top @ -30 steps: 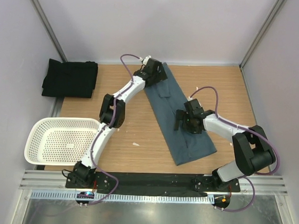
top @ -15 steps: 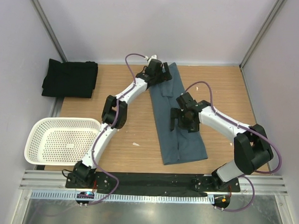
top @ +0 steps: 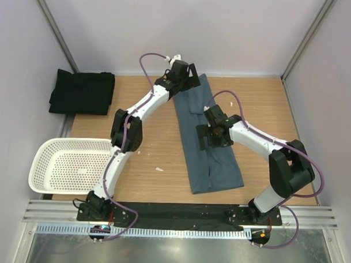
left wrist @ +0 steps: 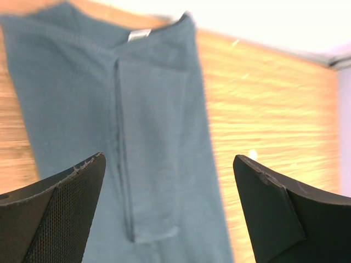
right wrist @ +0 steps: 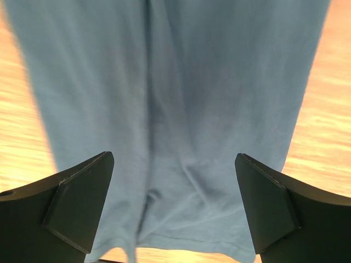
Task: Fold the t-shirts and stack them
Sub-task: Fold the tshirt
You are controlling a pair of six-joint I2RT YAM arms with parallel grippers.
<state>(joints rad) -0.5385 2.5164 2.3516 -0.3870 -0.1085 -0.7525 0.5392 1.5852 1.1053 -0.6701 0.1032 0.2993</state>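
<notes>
The slate blue-grey t-shirt (top: 192, 154) is slanted from collar to hem. Next, I straighten it first, before my left gripper grabs a hem corner (top: 193, 191) to fold toward the collar.
The slate blue-grey t-shirt (top: 217, 167) lies on the wooden table as a long narrow strip, folded lengthwise and running from the back wall toward the front. Its white neck label (left wrist: 140, 34) shows at the far end. My left gripper (top: 188, 84) hovers open over that collar end, with a folded-in sleeve (left wrist: 148, 153) below its jaws. My right gripper (top: 211, 142) stands open above the strip's middle, looking down at the hem (right wrist: 219, 246). Neither holds cloth. The black t-shirt (top: 81, 92) sits folded at the back left corner.
A white perforated basket (top: 44, 161) stands at the front left, overhanging the table's left edge. Grey walls close in the back and both sides. A small white scrap (top: 159, 169) lies on the wood (top: 268, 106) left of the shirt.
The blue-grey strip has swung from a diagonal to nearly straight, its near end shifting left. My right gripper moved left and back over its middle. The left gripper stayed at the collar end.
</notes>
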